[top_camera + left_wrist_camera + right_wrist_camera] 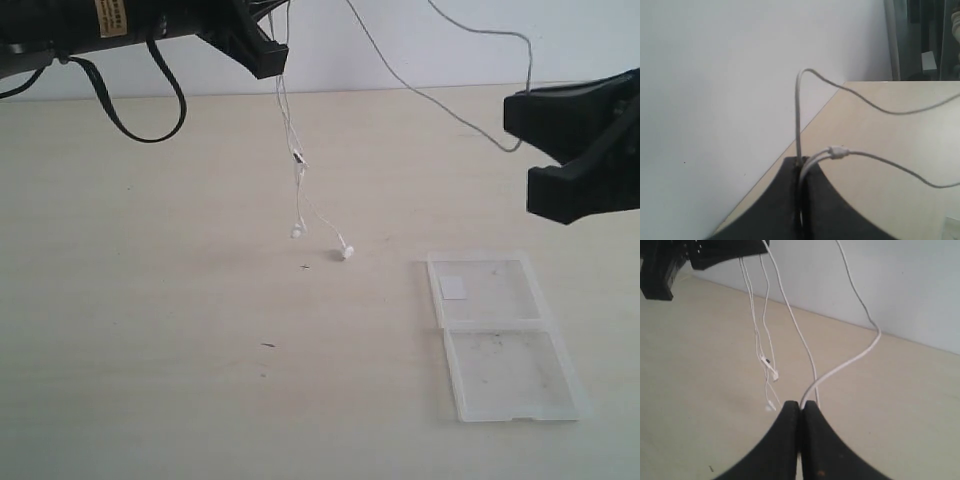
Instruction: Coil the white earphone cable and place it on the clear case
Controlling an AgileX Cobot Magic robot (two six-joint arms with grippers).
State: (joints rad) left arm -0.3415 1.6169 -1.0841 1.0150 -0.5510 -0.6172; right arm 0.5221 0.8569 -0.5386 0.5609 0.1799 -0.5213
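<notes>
The robot's left gripper is closed on the cable, and its right gripper should keep bringing the slack length (456, 115) down toward the clear case (490, 290) and let go once the cable straightens.
The white earphone cable (298, 158) is strung in the air between both grippers. My left gripper (270, 58) is raised at the back left and shut on it (801, 161). From there two strands hang down, and the earbuds (346, 252) touch the table. Another length arcs across to my right gripper (520, 145), whose fingers are shut on the cable (801, 404). The clear case (500, 335) lies open and flat at the front right, below the right gripper, with a white sticker (453, 288) in its far half. Nothing lies on the case.
A pale wooden table (150, 300) carries a few dark specks (268, 345). A white wall (420, 40) runs along its far edge. A black cable loop (140, 120) droops from the left arm.
</notes>
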